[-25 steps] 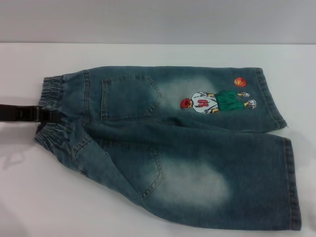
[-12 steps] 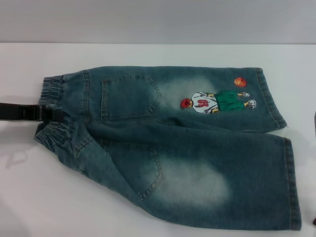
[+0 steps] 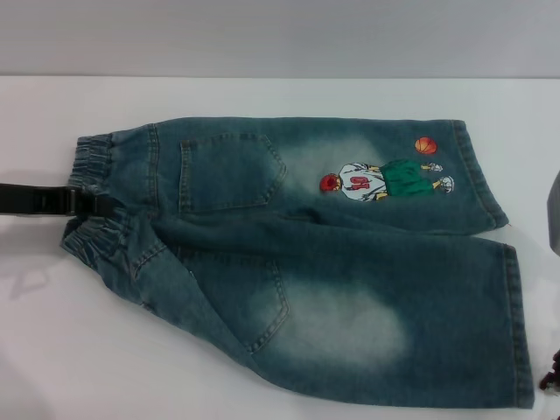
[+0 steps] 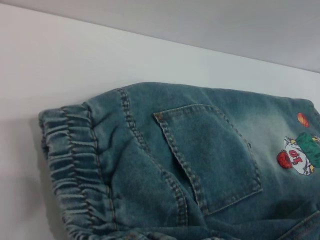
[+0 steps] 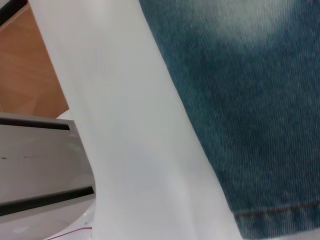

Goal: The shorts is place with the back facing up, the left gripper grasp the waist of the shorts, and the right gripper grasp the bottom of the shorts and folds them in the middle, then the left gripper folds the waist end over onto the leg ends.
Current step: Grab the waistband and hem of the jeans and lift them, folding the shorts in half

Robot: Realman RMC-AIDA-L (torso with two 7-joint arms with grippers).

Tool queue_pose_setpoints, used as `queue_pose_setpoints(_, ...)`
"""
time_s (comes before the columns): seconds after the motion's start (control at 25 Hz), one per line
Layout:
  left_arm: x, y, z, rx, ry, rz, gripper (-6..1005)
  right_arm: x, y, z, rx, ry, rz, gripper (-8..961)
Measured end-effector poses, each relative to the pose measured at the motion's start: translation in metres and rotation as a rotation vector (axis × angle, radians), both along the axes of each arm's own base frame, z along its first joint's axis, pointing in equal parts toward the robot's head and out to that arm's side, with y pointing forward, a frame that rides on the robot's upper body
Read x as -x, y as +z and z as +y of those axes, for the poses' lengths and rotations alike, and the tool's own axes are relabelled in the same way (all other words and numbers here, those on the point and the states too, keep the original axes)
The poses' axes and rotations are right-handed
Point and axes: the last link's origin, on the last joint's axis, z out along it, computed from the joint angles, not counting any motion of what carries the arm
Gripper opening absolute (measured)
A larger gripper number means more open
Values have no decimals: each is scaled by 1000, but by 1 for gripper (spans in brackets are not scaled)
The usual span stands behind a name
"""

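Observation:
My right gripper should keep moving in until it closes on that corner [image 3: 525, 394], as the near leg's hem [image 3: 521, 332] lies flat with its outer corner toward my fingers.
Blue denim shorts [image 3: 306, 262] lie flat on the white table [image 3: 262, 96], back pockets up, with the waist to the left and the leg ends [image 3: 518, 324] to the right. My left gripper [image 3: 91, 205], black, reaches in from the left edge and is shut on the middle of the elastic waist [image 3: 92, 157], which bunches around it. In the left wrist view the waist [image 4: 75, 170] and a back pocket [image 4: 210, 155] fill the picture. My right gripper [image 3: 550, 380] shows only as dark parts at the right edge, just off the leg ends. The right wrist view shows the near leg's hem [image 5: 270, 215].
An embroidered basketball player [image 3: 385, 179] and an orange ball [image 3: 425, 145] mark the far leg. Bare white table surrounds the shorts. Beyond the table's edge, the right wrist view shows wooden floor [image 5: 25, 65] and a grey base [image 5: 40, 170].
The right arm has come into view at the right edge, beside the leg ends. The left gripper and the shorts have not moved.

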Motion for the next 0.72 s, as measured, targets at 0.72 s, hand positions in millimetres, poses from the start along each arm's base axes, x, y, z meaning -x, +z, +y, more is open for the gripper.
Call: queue_pose_setpoints(0.72,2,0,0,-7,6,3,50,19,-6,10,-7,61,58,695)
